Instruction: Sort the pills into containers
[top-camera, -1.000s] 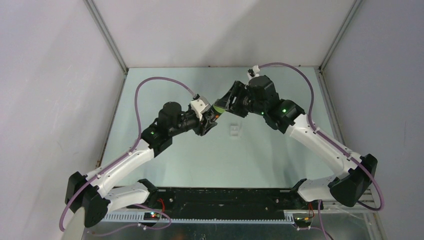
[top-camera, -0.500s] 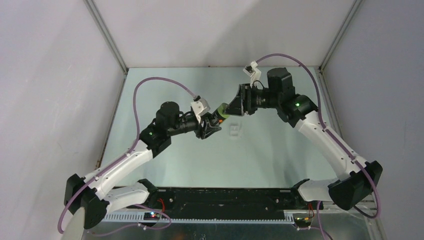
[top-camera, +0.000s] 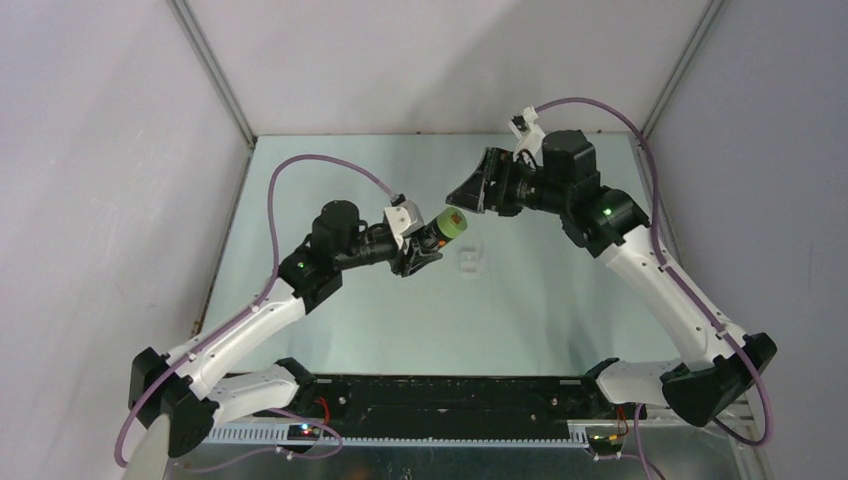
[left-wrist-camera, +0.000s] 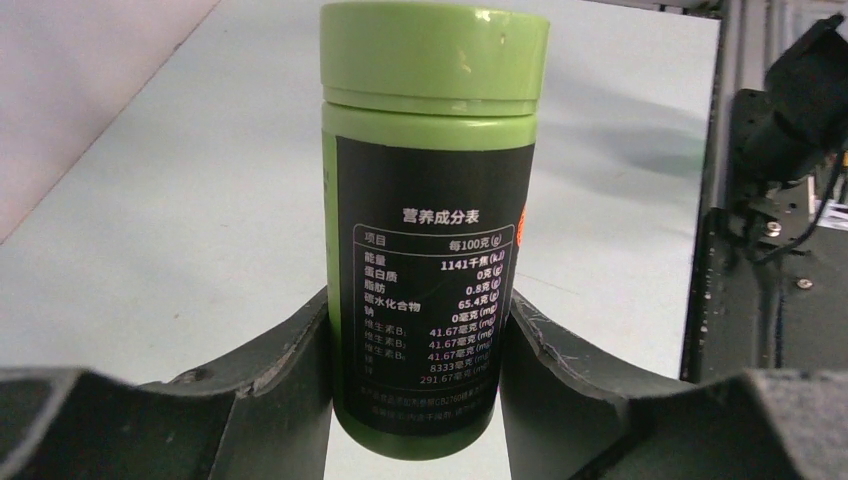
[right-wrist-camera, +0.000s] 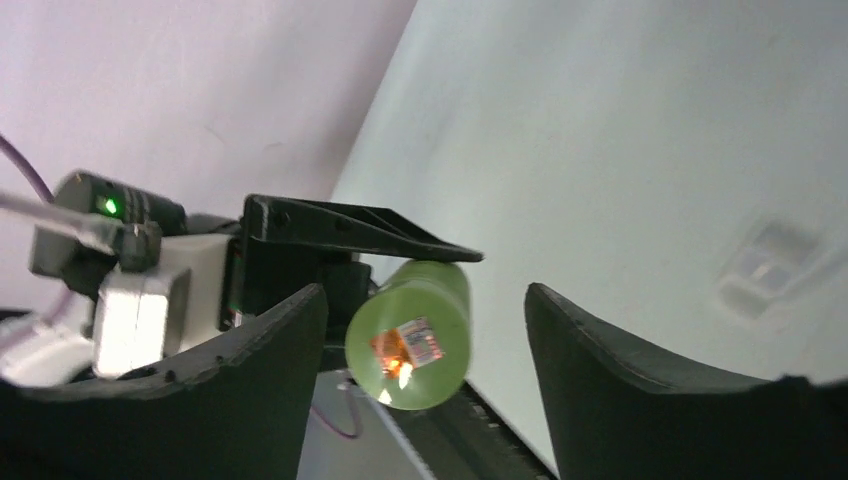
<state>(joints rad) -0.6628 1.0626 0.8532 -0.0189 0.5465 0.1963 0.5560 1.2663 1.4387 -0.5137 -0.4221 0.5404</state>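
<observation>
The green lid (right-wrist-camera: 408, 345) sits off-centre toward one finger of my open right gripper, so my right gripper should centre on the lid (top-camera: 454, 222) before twisting it.
My left gripper (top-camera: 424, 246) is shut on the lower body of a green bottle (top-camera: 448, 226) with a black label, held above the table. In the left wrist view the bottle (left-wrist-camera: 430, 150) stands between both fingers (left-wrist-camera: 285, 370) with its green lid (left-wrist-camera: 435, 55) on. My right gripper (top-camera: 460, 192) hangs open just beyond the lid end, apart from it. In the right wrist view the lid end of the bottle (right-wrist-camera: 412, 325), which has a small sticker, sits between the spread jaws without touching them. The clear two-compartment container (top-camera: 468, 260) lies on the table under the bottle. No pills show.
The container (right-wrist-camera: 768, 262) appears blurred at the right of the right wrist view. White walls with metal corner posts (top-camera: 212, 75) close in the table (top-camera: 400, 320) at the back and sides. Both arm bases sit on the black rail (top-camera: 450, 395) at the near edge.
My right gripper has opened, come off the bottle's lid end and drawn back to the right and rear. The left gripper still holds the bottle, now tilted more to the right.
</observation>
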